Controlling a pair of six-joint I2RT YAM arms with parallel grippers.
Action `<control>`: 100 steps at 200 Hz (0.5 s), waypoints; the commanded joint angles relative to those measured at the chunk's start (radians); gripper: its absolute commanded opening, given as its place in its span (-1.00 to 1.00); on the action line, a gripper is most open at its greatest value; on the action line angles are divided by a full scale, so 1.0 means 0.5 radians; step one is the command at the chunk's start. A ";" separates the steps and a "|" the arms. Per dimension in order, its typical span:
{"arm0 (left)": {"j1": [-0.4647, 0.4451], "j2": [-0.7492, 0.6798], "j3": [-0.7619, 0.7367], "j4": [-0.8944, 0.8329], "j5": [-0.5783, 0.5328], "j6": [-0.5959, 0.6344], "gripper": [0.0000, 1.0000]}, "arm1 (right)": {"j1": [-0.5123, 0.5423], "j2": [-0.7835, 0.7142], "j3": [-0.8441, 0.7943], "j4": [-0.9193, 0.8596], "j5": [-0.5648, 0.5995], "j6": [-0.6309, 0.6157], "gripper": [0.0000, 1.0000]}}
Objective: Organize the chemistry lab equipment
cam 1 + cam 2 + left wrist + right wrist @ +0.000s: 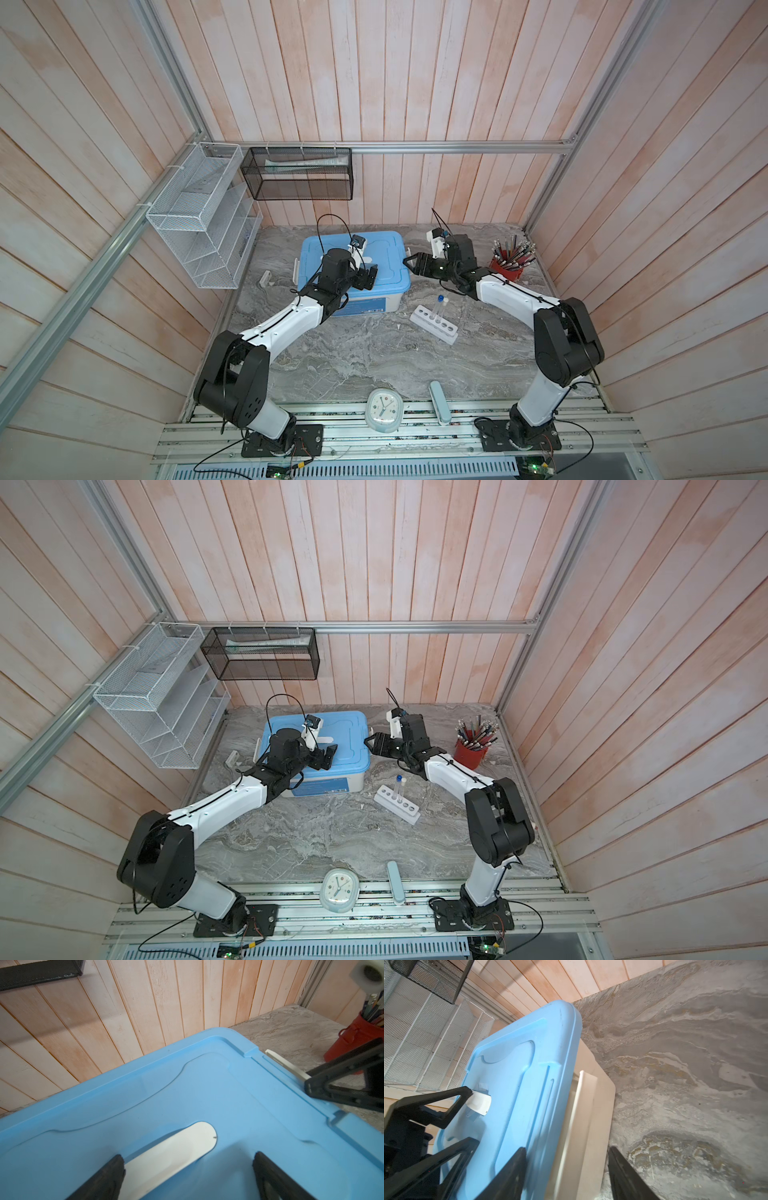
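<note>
I should reach farther over the lid (518, 1136) with my right gripper and squeeze the cream side latch (580, 1120) against the blue lid's edge, because the latch stands off that edge.
A white six-hole rack (434, 325) (397, 805) stands on the marble table with two thin clear tubes upright in it, one blue-capped (439, 298) (399, 778) and one white-capped (404, 780). My left gripper (370, 276) (328, 754) (187, 1167) hangs open over the blue lid (374, 249) (187, 1088) of a storage box, its fingers either side of the white lid handle (166, 1159). My right gripper (409, 264) (370, 742) (566, 1149) is open at the box's right side, one finger over the lid edge and the other outside the cream side latch (591, 1115).
A red cup of pens (507, 266) stands at the back right. A white clock (384, 409) and a pale blue case (438, 401) lie at the front edge. A small white piece (266, 277) lies left of the box. Wire baskets (199, 216) hang on the left wall.
</note>
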State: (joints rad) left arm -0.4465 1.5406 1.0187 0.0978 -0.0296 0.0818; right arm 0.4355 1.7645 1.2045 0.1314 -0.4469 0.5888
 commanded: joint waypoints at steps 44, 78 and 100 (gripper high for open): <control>-0.018 -0.008 -0.014 -0.016 0.050 -0.007 0.95 | -0.075 -0.042 -0.122 0.233 -0.269 0.173 0.28; -0.024 0.002 -0.004 -0.020 0.050 -0.004 0.95 | -0.076 0.018 -0.057 0.175 -0.281 0.116 0.30; -0.027 -0.002 0.006 -0.033 0.038 0.007 0.96 | -0.076 0.071 -0.040 0.211 -0.324 0.145 0.35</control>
State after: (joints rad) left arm -0.4522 1.5406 1.0187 0.0978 -0.0254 0.0822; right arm 0.3973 1.7660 1.1545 0.2138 -0.5694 0.6579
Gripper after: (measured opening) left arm 0.978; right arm 0.664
